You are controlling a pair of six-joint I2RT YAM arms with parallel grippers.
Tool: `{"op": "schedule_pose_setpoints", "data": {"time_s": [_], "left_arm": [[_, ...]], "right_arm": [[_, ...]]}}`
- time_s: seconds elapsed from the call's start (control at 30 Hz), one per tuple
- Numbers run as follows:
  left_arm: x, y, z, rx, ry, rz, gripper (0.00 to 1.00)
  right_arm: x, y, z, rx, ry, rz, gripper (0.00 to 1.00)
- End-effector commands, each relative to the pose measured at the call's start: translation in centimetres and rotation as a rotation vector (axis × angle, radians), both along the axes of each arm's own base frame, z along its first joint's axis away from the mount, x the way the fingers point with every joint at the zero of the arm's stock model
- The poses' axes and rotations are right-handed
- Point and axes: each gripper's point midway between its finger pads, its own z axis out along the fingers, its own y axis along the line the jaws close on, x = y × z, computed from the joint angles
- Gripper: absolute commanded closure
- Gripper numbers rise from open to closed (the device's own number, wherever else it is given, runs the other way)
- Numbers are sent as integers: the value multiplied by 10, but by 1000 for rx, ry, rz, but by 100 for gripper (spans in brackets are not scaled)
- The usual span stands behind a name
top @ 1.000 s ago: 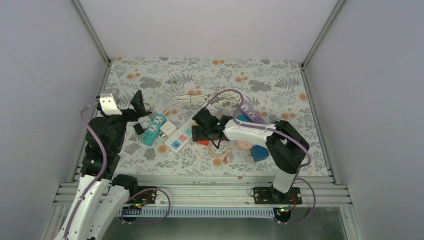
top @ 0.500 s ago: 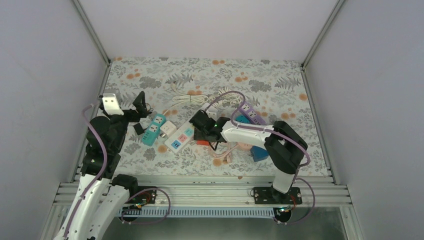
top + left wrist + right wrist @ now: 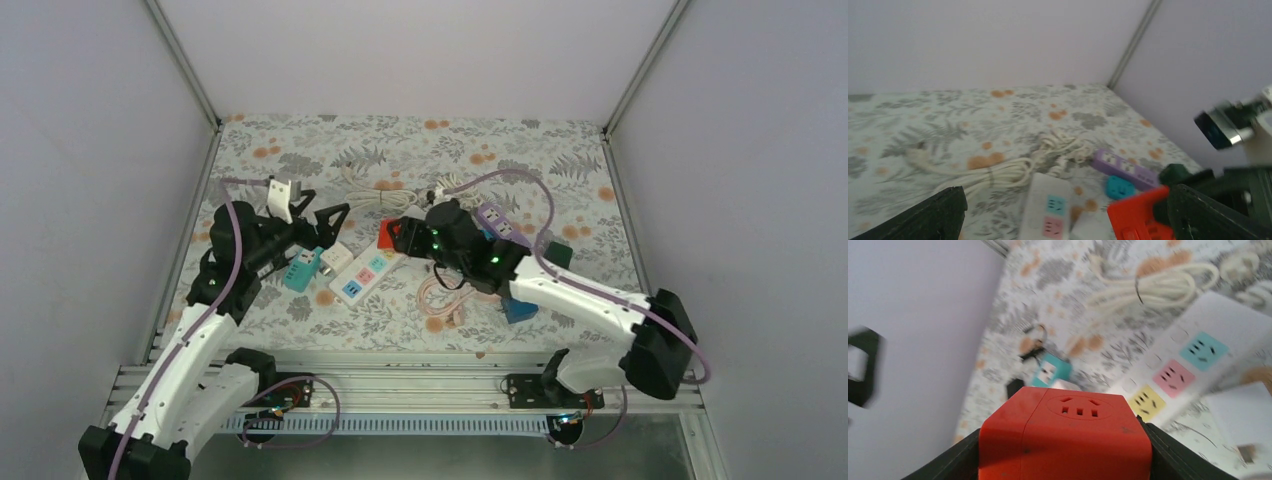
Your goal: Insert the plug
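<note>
The red cube's oval socket side is up, so next my left gripper takes the cube to let my right gripper grip it button side up.
My right gripper is shut on a red socket cube and holds it above the far end of the white power strip. In the right wrist view the cube fills the space between the fingers, its three-hole socket face pointing up, with the strip's blue, pink and yellow sockets beyond it. My left gripper is open and empty, just left of the cube. In the left wrist view it frames the strip, with the cube at its right finger.
A teal socket block and a white adapter lie left of the strip. A coiled white cable lies behind it. A purple strip, a dark green cube, a blue cube and pink cable lie to the right.
My right gripper has lifted the red cube off the mat and carried it back and slightly left, over the strip. My left arm has swung right, toward the strip and the cube.
</note>
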Motion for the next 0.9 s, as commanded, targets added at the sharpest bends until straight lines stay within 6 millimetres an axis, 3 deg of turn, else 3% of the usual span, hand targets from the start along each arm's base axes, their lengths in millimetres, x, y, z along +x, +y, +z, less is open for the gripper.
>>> {"op": "schedule_pose_setpoints", "data": {"time_s": [0.0,0.13,0.3,0.5,0.67,0.87], "left_arm": [[-16,-29,22,-105,-71,-147,0],[-12,-37,24,-125,-101,-104,0],[-18,-68,40,-82,-231,-98,0],[-17,-99,52,-76,-368,-19,0],[6,-108,49,-66,-372,90,0],[14,-122,43,-126,-392,106,2]], "right_arm": [[12,-8,64,258,-84,-1,34],[19,-23,97,471,-25,-31,34],[15,-14,135,659,16,-5,34],[25,-8,145,792,114,-59,35],[33,-4,152,819,120,-68,34],[39,0,146,817,128,-68,34]]}}
